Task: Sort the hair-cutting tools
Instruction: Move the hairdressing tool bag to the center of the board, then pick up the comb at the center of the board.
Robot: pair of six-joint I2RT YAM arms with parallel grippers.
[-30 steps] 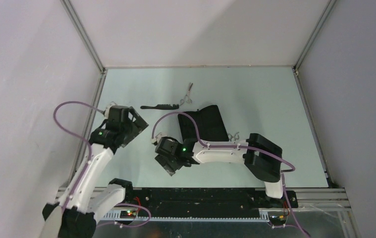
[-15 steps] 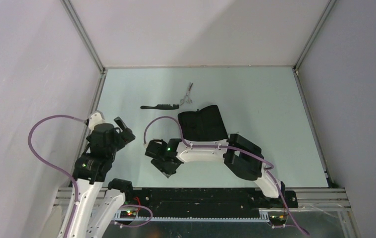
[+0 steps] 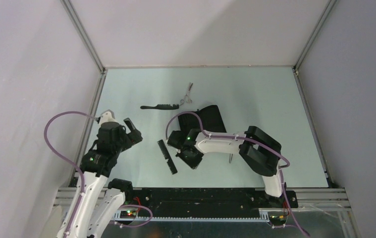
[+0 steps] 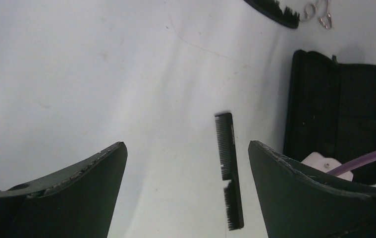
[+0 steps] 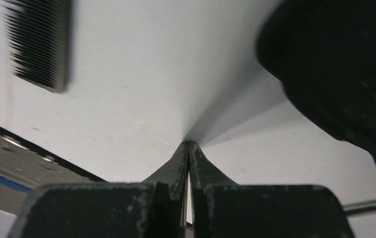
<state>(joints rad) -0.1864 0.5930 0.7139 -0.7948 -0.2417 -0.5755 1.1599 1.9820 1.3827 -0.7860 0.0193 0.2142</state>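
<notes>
The black comb [image 3: 167,156] lies flat beside my shut right gripper, so next my left gripper steadies the comb's far end [image 3: 161,143] while my right gripper takes its near end.
One black comb [image 3: 167,156] lies flat on the table near the front, and in the left wrist view the comb [image 4: 229,168] sits just inside the right finger. My left gripper [image 3: 133,130] [image 4: 187,145] hovers open to its left, holding nothing. My right gripper [image 3: 193,159] [image 5: 189,144] is shut and empty just right of that comb [image 5: 39,44]. A second comb [image 3: 159,106] [image 4: 272,10] and silver scissors [image 3: 188,94] [image 4: 318,9] lie farther back. A thin silver tip [image 3: 231,158] pokes out under my right forearm; the rest is hidden.
The black fabric case [image 3: 208,121] [image 4: 339,114] lies open in the table's middle, behind my right wrist, and fills the upper right of the right wrist view as a dark blur [image 5: 344,64]. The table's front edge [image 5: 22,144] runs close by.
My right gripper has pulled back to the right and shut, uncovering the comb on the table. My left arm drew back toward the near left, then edged forward.
</notes>
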